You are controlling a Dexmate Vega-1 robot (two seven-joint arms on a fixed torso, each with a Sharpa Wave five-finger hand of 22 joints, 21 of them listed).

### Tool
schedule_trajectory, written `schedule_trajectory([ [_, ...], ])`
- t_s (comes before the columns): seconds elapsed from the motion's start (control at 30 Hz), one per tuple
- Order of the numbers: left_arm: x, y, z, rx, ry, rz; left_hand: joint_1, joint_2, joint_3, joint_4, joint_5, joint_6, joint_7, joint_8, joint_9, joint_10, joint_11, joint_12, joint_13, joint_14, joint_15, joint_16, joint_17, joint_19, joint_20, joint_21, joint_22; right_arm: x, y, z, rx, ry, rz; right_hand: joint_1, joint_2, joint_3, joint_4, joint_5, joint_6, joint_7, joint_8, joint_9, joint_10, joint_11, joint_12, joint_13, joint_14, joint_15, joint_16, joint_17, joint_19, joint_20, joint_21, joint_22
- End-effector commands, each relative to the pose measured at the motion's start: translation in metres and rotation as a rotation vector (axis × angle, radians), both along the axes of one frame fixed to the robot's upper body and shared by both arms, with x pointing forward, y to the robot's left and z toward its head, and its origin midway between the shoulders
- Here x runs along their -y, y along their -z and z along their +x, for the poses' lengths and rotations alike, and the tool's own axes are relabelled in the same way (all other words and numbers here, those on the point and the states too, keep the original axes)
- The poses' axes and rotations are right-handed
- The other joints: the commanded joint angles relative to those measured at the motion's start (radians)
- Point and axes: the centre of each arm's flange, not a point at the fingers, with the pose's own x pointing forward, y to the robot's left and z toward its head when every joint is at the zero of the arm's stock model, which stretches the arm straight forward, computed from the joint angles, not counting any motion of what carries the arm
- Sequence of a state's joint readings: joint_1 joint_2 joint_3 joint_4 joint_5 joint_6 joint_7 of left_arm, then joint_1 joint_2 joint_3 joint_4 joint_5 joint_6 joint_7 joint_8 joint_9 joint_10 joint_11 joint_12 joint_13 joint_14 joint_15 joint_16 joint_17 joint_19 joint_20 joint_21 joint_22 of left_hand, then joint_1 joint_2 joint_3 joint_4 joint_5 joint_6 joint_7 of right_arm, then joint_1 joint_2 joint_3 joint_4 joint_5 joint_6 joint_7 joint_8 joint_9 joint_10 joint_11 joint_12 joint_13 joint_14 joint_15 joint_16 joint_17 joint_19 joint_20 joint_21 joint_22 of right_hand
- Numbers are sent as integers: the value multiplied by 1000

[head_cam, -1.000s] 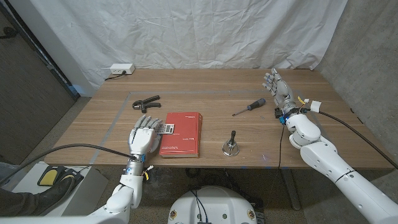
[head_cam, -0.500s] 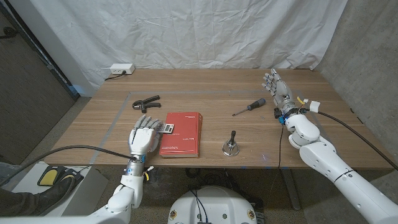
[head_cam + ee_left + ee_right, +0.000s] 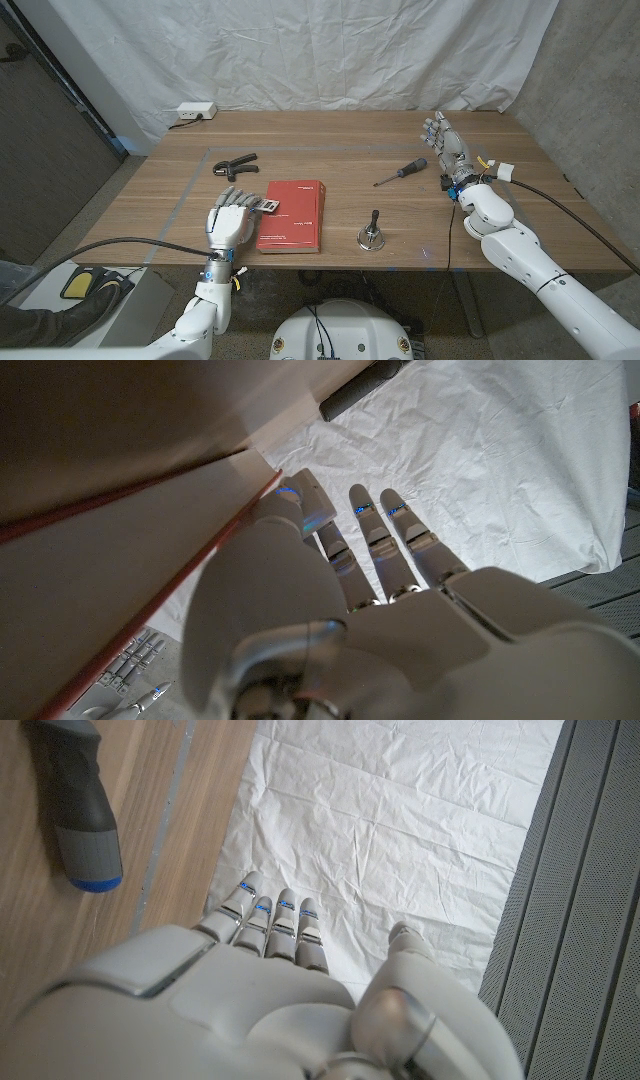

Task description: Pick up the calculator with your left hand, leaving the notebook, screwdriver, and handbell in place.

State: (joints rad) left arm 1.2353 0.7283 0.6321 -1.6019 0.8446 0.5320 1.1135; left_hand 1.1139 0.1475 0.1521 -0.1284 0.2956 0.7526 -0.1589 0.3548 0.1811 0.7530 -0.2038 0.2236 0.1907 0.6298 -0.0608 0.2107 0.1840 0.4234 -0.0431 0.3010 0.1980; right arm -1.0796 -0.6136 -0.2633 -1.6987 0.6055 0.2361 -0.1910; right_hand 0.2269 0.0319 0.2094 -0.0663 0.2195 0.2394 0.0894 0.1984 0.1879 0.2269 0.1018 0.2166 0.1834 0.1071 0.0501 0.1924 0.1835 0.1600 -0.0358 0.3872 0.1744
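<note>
The calculator's end [image 3: 268,205] is sticking out past the red notebook's edge [image 3: 264,211], so when I lift, the calculator will come free and the notebook will stay lying still.
The calculator [image 3: 266,207] is small, thin and whitish and is held over the left edge of the red notebook [image 3: 293,215]. My left hand [image 3: 229,221] is near the table's front edge, holding the calculator between thumb and finger. In the left wrist view the left hand [image 3: 340,600] has straight fingers beside the notebook's red edge [image 3: 150,580], with the calculator's edge between thumb and finger. The screwdriver [image 3: 400,172] lies right of centre, and the handbell [image 3: 372,234] stands near the front edge. My right hand [image 3: 447,143] stands open at the far right, past the screwdriver handle [image 3: 80,810].
A black clamp [image 3: 235,163] lies beyond my left hand. A white power strip [image 3: 195,111] sits at the table's back left corner. A white sheet hangs behind the wooden table [image 3: 330,140]. A cable [image 3: 560,200] runs off my right wrist.
My left hand has slipped slightly back toward the table's front edge. The notebook, screwdriver, handbell and right hand have stayed put.
</note>
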Motion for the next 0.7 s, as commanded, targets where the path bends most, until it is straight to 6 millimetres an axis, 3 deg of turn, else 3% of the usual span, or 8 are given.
schedule_trajectory([
  [0.03,-1,-3,0,11,4,-18,11,17,17,3,-12,14,4,-7,-1,11,-1,-6,1,17,-164,3,5,11,-129,11,5,-1,-1,2,1,-6,-1,2,4,-1,0,-2,8,-3,0,3,5,-1,2,4,10,0,1,4,8,-3,-7,5],
  [0.7,-5,-12,-2,30,10,-36,31,32,57,15,-62,60,21,-20,-5,42,0,-15,1,55,-162,-2,6,23,-123,27,9,-4,-1,0,1,-6,-6,2,6,-2,-1,-2,8,-2,-1,3,6,0,2,4,10,1,0,3,10,-3,-12,5],
])
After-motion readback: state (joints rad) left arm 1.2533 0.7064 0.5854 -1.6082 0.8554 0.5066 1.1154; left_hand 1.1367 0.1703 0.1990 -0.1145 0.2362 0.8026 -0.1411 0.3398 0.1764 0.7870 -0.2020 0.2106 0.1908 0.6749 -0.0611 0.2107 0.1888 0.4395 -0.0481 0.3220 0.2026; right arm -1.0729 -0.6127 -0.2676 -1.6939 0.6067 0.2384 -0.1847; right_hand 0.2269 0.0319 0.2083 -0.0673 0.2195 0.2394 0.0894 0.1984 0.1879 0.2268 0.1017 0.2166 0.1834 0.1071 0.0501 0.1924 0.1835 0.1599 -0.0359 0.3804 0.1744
